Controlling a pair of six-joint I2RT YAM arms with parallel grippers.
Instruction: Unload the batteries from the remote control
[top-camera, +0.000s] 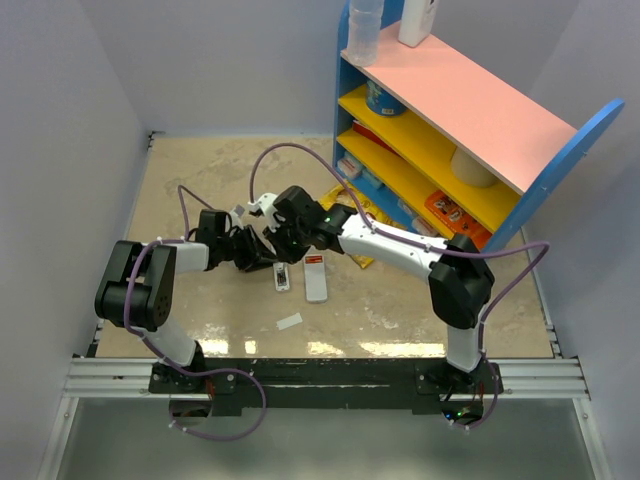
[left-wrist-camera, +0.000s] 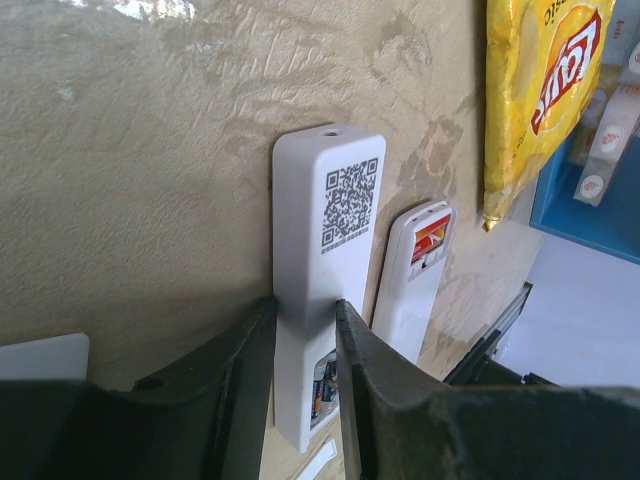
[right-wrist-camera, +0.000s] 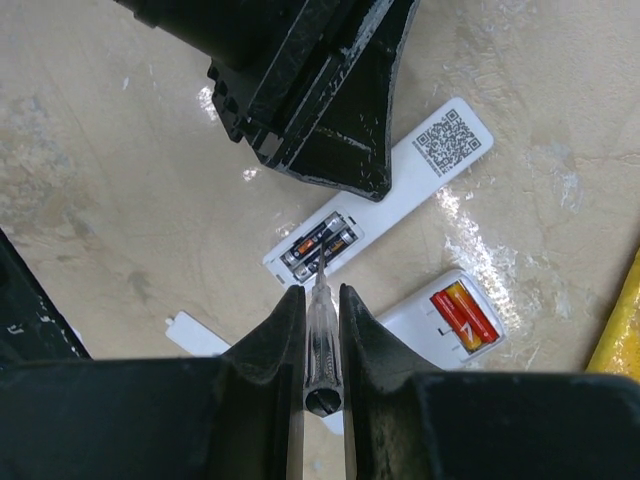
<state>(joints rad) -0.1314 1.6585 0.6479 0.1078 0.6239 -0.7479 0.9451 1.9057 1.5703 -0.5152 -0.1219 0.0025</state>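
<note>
The stick's tip sits among dark cells seated in the bar's bay (right-wrist-camera: 320, 245), so my right gripper needs to draw back toward its base and pry a cell out.
The remote control (right-wrist-camera: 425, 322) lies back up on the table with its compartment open, and the two red and orange batteries (right-wrist-camera: 465, 315) sit inside it. It also shows as the remote control (top-camera: 316, 279) and the remote control (left-wrist-camera: 405, 300). Beside it lies a narrower white bar (left-wrist-camera: 325, 230) with a QR code. My left gripper (left-wrist-camera: 305, 320) is shut on that bar's sides. The bar's own open bay holds dark cells (right-wrist-camera: 320, 243). My right gripper (right-wrist-camera: 321, 295) is shut on a clear-handled stick (right-wrist-camera: 320, 340), whose tip rests among those cells.
A loose white cover (right-wrist-camera: 195, 335) lies near the bar, and a white scrap (top-camera: 289, 322) sits nearer the arms. A yellow chip bag (left-wrist-camera: 535, 90) lies just beyond the remote. The blue, yellow and pink shelf unit (top-camera: 450, 130) stands at the back right.
</note>
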